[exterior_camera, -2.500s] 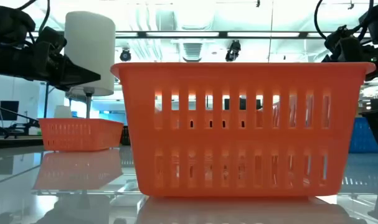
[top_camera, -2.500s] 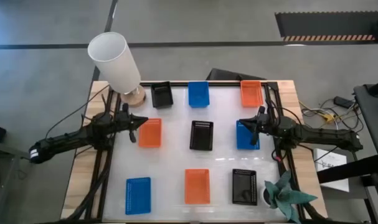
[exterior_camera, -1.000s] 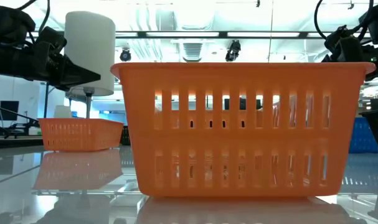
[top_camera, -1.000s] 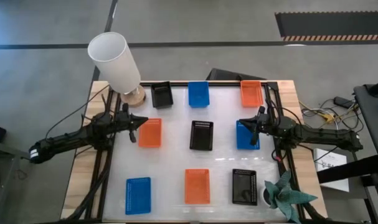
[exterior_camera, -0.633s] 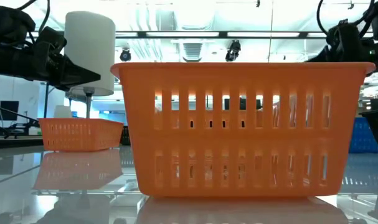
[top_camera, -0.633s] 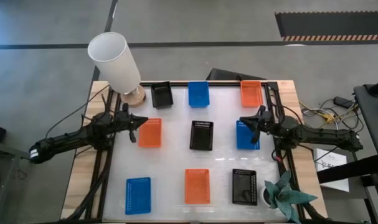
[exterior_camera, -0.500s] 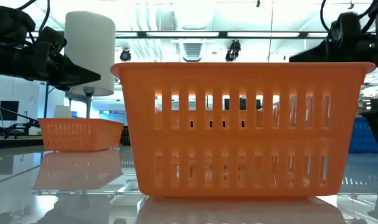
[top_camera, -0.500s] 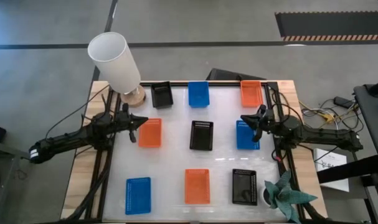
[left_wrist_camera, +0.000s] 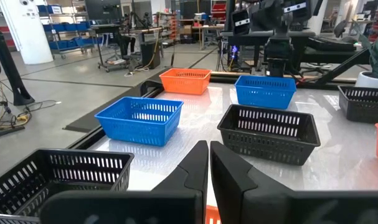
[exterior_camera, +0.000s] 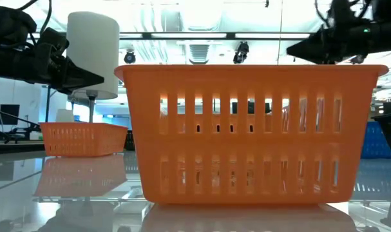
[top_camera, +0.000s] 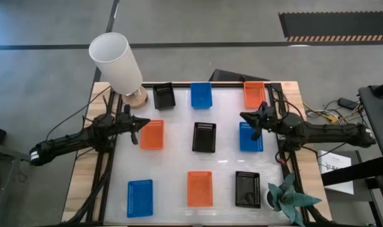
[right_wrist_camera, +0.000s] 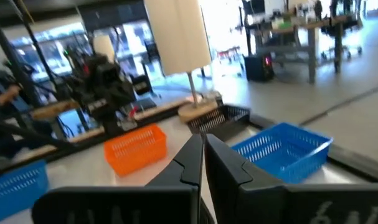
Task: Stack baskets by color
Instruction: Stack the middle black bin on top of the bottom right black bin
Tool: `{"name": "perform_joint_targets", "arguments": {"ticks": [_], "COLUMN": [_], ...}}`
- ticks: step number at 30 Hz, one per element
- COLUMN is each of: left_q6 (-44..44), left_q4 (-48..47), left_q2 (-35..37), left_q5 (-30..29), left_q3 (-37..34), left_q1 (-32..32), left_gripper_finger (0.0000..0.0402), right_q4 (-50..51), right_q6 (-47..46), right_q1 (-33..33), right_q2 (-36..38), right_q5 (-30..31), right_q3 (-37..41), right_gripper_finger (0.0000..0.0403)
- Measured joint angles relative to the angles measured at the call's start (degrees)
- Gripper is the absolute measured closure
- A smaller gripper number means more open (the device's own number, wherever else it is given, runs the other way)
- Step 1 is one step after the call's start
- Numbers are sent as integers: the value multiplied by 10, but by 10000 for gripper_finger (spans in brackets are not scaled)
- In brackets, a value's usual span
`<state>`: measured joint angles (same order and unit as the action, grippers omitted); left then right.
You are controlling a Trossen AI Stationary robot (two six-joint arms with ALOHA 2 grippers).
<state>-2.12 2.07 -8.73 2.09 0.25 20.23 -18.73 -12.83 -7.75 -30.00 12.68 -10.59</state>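
Observation:
The middle black basket's far rim (top_camera: 205, 123) is clear of the far blue basket (top_camera: 201, 96), so my right gripper should keep going toward that rim until its fingers are on both sides of it.
Nine baskets lie apart in three rows on the white table. Far row: black (top_camera: 164, 96), blue (top_camera: 202, 95), orange (top_camera: 255, 94). Middle row: orange (top_camera: 152, 134), black (top_camera: 204, 137), blue (top_camera: 250, 137). Near row: blue (top_camera: 140, 197), orange (top_camera: 200, 188), black (top_camera: 247, 188). Each rests on its bottom. My left gripper (top_camera: 135, 128) is shut at the left edge of the middle orange basket, fingers together (left_wrist_camera: 208, 163). My right gripper (top_camera: 249, 122) is shut and hovers over the middle blue basket's left part, pointing level toward the table's left (exterior_camera: 297, 49).
A tall white lampshade on a wooden foot (top_camera: 118, 63) stands at the far left corner, beside the far black basket. A green plant (top_camera: 286, 197) stands at the near right corner. Dark frame rails (top_camera: 283, 135) and cables run along both side edges.
My right gripper has risen above the middle blue basket and shifted a little toward the table's left, rolling slightly about its own line. Its fingers have stayed shut. No basket has moved.

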Motion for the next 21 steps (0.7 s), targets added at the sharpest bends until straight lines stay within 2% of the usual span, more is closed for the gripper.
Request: {"name": "perform_joint_targets", "arguments": {"ticks": [8,12,16,21], "left_q6": [0,0,0,0], "left_q4": [0,0,0,1], "left_q2": [0,0,-1,-2], "left_q5": [0,0,0,0], "left_q3": [0,0,0,0], "left_q1": [0,0,0,0], "left_gripper_finger": [400,400,400,400], "right_q4": [7,14,86,153], "right_q6": [-61,-76,-72,-53], "right_q1": [0,0,0,-1], "right_q2": [-162,-234,-308,-391], "right_q5": [8,6,-1,-60], "right_q3": [-52,-96,-159,-250], "right_gripper_finger": [377,343,299,247]}}
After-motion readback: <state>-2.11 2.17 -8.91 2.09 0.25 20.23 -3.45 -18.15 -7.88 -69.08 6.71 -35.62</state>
